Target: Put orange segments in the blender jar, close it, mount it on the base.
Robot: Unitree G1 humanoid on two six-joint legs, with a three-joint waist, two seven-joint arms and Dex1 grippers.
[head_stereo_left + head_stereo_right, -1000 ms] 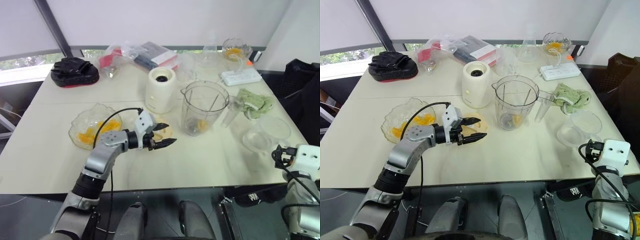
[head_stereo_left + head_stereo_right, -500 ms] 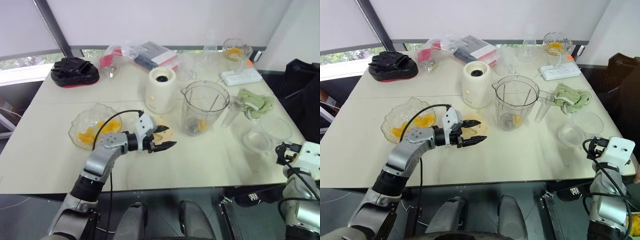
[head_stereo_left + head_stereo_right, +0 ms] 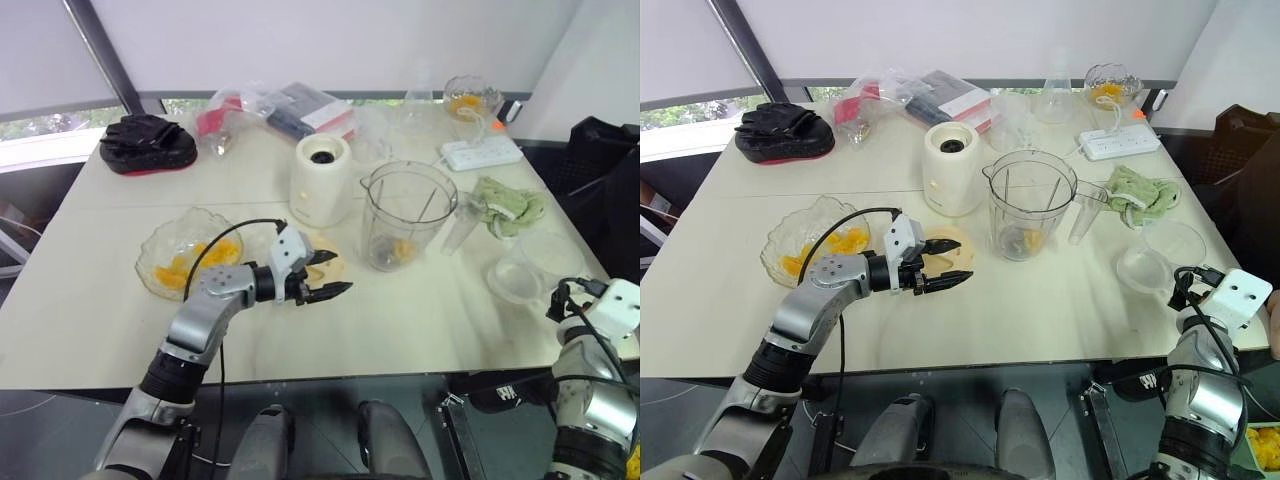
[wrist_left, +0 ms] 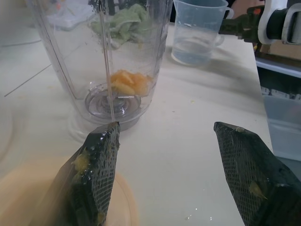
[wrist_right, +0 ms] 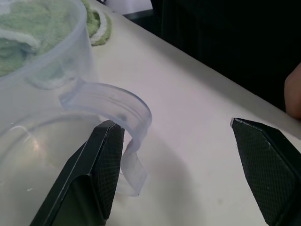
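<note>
The curved tab (image 5: 113,101) grows straight out of the clear tub's side, so I expect the whole tub (image 3: 542,264) to rise with it when I lift.
The clear blender jar (image 3: 408,212) stands uncovered at mid table, with a few orange segments (image 4: 130,82) at its bottom by the blades. More orange segments (image 3: 192,264) lie in a wavy clear bowl at the left. The cream-white base (image 3: 322,180) stands just left of the jar. My left gripper (image 3: 328,275) hovers open and empty over a flat cream-yellow lid (image 3: 332,267), pointing at the jar. My right gripper (image 3: 1186,292) is open at the table's right edge, its fingers (image 5: 102,165) at the handle of a clear plastic jug (image 5: 110,101), holding nothing.
A clear jug with a handle sits at the right front, with a green cloth (image 3: 508,205) behind it. A power strip (image 3: 482,152), a glass bowl of fruit (image 3: 466,100), bags (image 3: 262,108) and black gloves (image 3: 148,142) line the far side.
My right hand has rolled and edged slightly outward and down at the table's right edge. The left arm and the jar have stayed where they were.
</note>
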